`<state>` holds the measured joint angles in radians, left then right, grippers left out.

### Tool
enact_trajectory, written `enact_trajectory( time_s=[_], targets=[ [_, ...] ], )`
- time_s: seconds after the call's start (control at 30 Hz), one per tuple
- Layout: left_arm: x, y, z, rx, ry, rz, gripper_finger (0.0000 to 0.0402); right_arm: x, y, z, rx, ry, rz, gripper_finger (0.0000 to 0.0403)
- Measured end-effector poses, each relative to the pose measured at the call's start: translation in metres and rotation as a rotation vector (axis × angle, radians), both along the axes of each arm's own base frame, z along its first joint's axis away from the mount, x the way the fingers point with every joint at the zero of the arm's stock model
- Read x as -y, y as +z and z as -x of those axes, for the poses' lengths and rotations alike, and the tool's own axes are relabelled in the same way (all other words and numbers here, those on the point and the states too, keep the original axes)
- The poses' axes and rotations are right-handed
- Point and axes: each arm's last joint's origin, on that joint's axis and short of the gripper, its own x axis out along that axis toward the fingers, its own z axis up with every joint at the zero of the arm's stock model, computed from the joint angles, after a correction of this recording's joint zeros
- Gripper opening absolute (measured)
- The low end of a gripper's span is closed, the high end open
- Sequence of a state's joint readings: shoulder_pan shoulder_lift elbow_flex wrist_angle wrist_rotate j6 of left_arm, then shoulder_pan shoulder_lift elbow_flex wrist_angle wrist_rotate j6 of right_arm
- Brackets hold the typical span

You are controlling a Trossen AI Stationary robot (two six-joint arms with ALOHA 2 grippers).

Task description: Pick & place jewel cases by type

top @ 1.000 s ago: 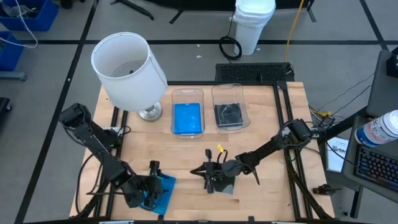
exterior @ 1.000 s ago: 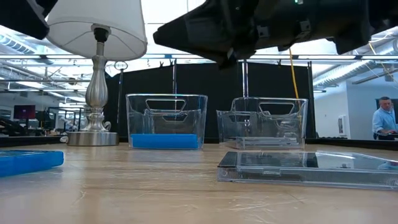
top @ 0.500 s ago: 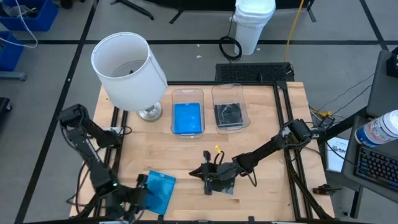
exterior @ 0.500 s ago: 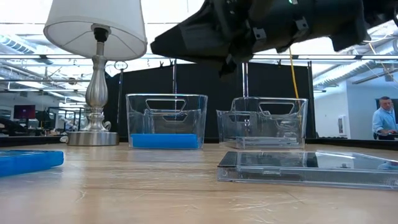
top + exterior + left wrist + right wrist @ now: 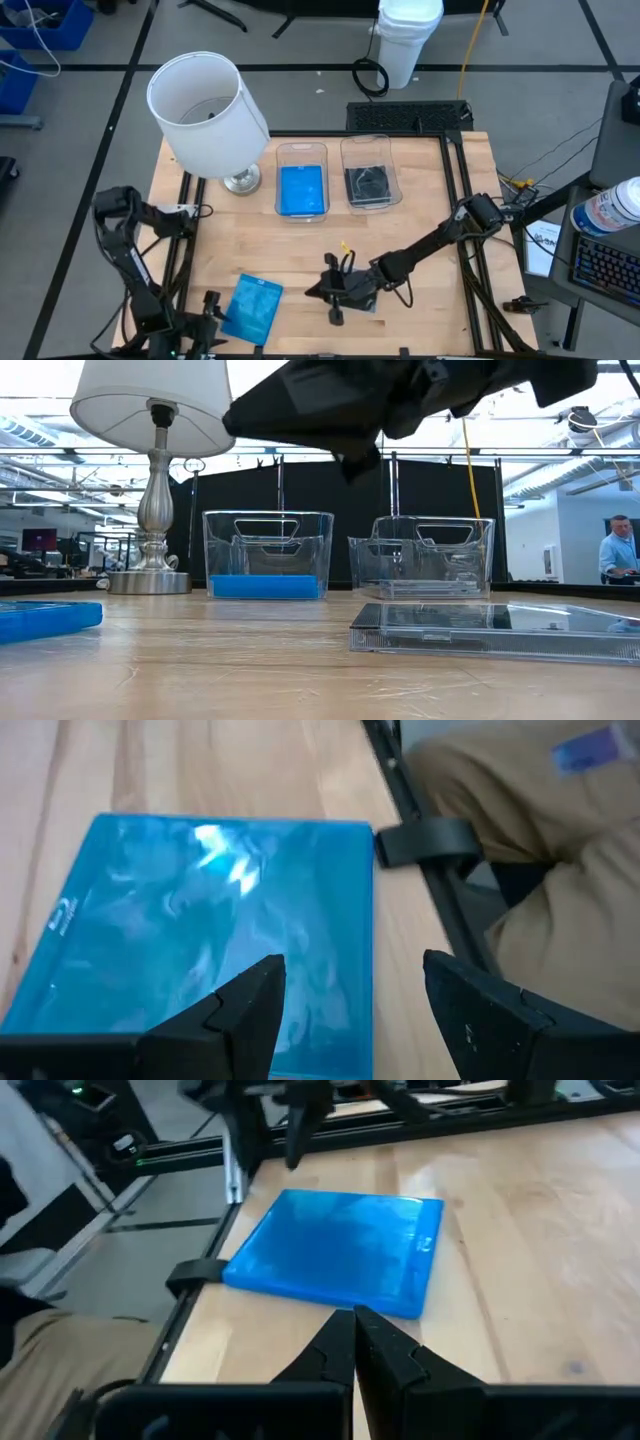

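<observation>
The blue jewel case is up against the black clamp (image 5: 222, 1272), so my left gripper should first push the case inward. My right gripper should then open and grab its side edge (image 5: 375, 1306).
A bright blue jewel case (image 5: 252, 308) lies flat on the wooden table near its near left corner; it also shows in the left wrist view (image 5: 210, 930) and the right wrist view (image 5: 340, 1255). My left gripper (image 5: 213, 315) stands open just off the case's left side, touching nothing. A clear jewel case with a dark inside (image 5: 495, 630) lies flat near the table's middle front (image 5: 362, 297). My right gripper (image 5: 316, 292) hangs shut above it, pointing toward the blue case, its fingertips (image 5: 355, 1335) clear of the table.
Two clear bins stand at the far middle: the left one (image 5: 302, 180) holds blue cases, the right one (image 5: 368, 175) dark ones. A white-shaded lamp (image 5: 210, 115) stands at the far left. A person (image 5: 618, 550) shows beyond the table.
My left gripper has drawn back from above the blue case toward the table's near left corner, staying open; the case has stayed flat where it was. My right gripper has tipped up a little and rolled above the clear case, staying shut.
</observation>
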<state>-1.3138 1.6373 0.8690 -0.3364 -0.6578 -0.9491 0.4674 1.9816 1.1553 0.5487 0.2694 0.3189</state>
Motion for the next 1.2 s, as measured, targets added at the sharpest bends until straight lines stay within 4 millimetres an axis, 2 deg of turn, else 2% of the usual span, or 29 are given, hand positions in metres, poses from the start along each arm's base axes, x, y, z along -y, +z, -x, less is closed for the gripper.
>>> enact_trajectory(
  time_s=[0.1,0.17,0.3,0.43,0.67,0.77,1.2],
  targets=[
    [0.005,-0.011,-0.001,0.0,-0.039,-0.037,0.0241,-0.003,0.005,-0.006,-0.02,-0.014,-0.016,0.0],
    [0.009,-0.016,-0.003,-0.006,-0.075,-0.049,0.0241,-0.01,0.004,-0.018,-0.042,0.023,-0.021,0.0],
    [0.011,-0.02,-0.008,-0.02,-0.103,-0.06,0.0241,-0.025,-0.005,-0.045,-0.059,0.088,0.079,0.0],
    [0.008,-0.022,-0.011,-0.051,-0.11,-0.087,0.0241,-0.018,-0.013,-0.064,-0.071,0.04,0.125,0.0],
    [-0.004,-0.027,-0.008,-0.158,-0.118,-0.187,0.0241,0.01,-0.026,-0.067,-0.196,-0.186,0.145,0.0],
    [-0.008,-0.029,-0.013,-0.218,-0.109,-0.195,0.0241,0.016,-0.029,-0.067,-0.223,-0.199,0.155,0.0],
    [-0.023,-0.042,-0.051,-0.262,-0.069,-0.27,0.0241,0.029,-0.039,-0.061,-0.355,-0.282,0.172,0.0]
  ],
)
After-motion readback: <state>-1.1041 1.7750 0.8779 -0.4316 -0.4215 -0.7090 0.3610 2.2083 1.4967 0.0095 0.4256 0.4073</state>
